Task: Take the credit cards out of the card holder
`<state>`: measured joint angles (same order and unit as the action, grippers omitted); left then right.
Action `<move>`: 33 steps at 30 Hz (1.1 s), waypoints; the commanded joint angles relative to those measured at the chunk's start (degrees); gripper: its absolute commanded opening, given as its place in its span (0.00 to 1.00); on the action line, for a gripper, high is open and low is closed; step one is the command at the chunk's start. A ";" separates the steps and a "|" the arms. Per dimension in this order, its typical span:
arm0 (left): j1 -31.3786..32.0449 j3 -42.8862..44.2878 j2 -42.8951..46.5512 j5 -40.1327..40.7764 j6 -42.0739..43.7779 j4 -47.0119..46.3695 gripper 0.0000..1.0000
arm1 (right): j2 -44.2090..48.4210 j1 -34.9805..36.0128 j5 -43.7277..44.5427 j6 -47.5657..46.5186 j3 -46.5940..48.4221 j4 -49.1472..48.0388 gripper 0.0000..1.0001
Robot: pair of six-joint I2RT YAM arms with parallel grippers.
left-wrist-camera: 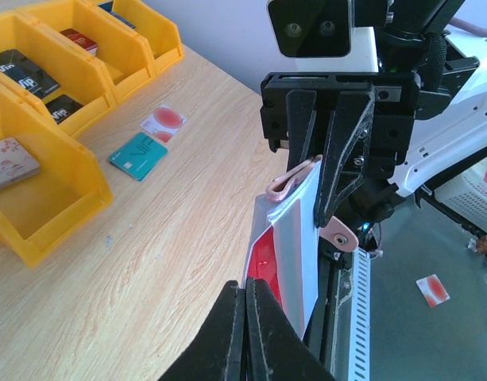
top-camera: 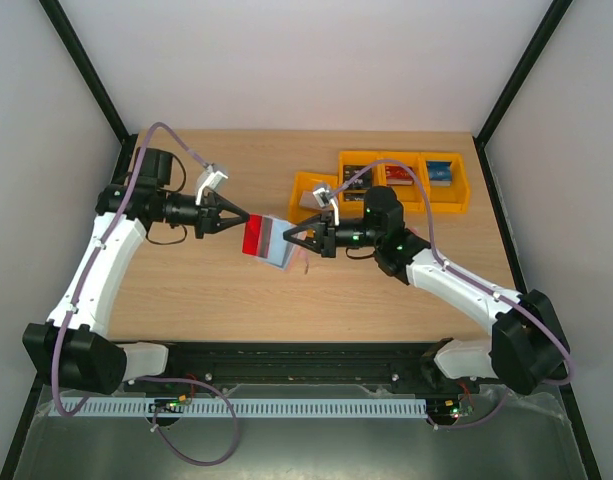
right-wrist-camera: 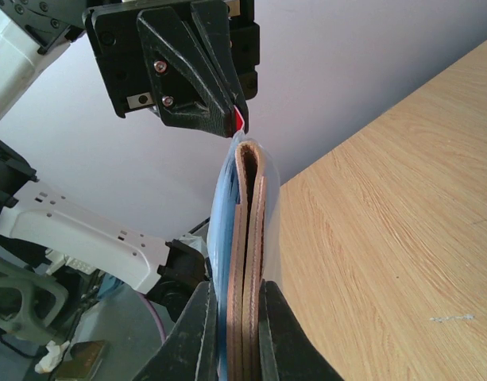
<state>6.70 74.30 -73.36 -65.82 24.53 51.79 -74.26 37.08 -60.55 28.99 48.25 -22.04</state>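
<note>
The robot's left gripper is pinching only the red credit card [top-camera: 251, 236], so the right gripper should keep holding the card holder [right-wrist-camera: 249, 208] until the card is clear, and then put the holder down.
Both grippers meet in mid-air above the table's middle. My left gripper [top-camera: 246, 222] [left-wrist-camera: 247, 292] is shut on the edge of the red credit card [top-camera: 255, 240] [left-wrist-camera: 268, 262]. The red card's far end is still in the holder's clear plastic sleeve [top-camera: 278, 245] [left-wrist-camera: 300, 238] [right-wrist-camera: 220, 230]. My right gripper [top-camera: 289, 238] [right-wrist-camera: 237, 321] is shut on the pinkish-brown card holder [right-wrist-camera: 249, 238] [left-wrist-camera: 287, 184], held on edge with its own blue-grey plastic sleeves at its side. The holder's tab with its snap [left-wrist-camera: 339, 236] hangs loose. Only the red card's tip [right-wrist-camera: 239, 121] shows in the right wrist view.
Several orange bins [top-camera: 401, 180] [left-wrist-camera: 44, 206] holding cards stand at the back right. A teal card [left-wrist-camera: 138, 155] and a red-and-white card [left-wrist-camera: 164, 121] lie flat on the wood near the bins. The table's near edge and rail [top-camera: 316, 352] run below the grippers.
</note>
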 commanded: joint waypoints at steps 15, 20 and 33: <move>-5.59 4.37 0.98 21.66 0.31 -6.41 0.02 | -6.11 -3.45 3.33 3.39 -3.00 4.98 0.02; 7.59 6.19 -2.02 47.90 -2.71 -13.19 0.02 | -19.24 2.28 5.82 9.53 1.33 4.02 0.02; 32.86 4.26 -6.11 92.51 6.63 -17.20 0.02 | -31.19 3.56 15.81 9.83 9.90 20.61 0.30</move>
<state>34.48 79.85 -78.70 10.50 27.64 36.12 -105.78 41.06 -50.09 40.88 55.20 -9.37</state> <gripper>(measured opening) 0.026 0.187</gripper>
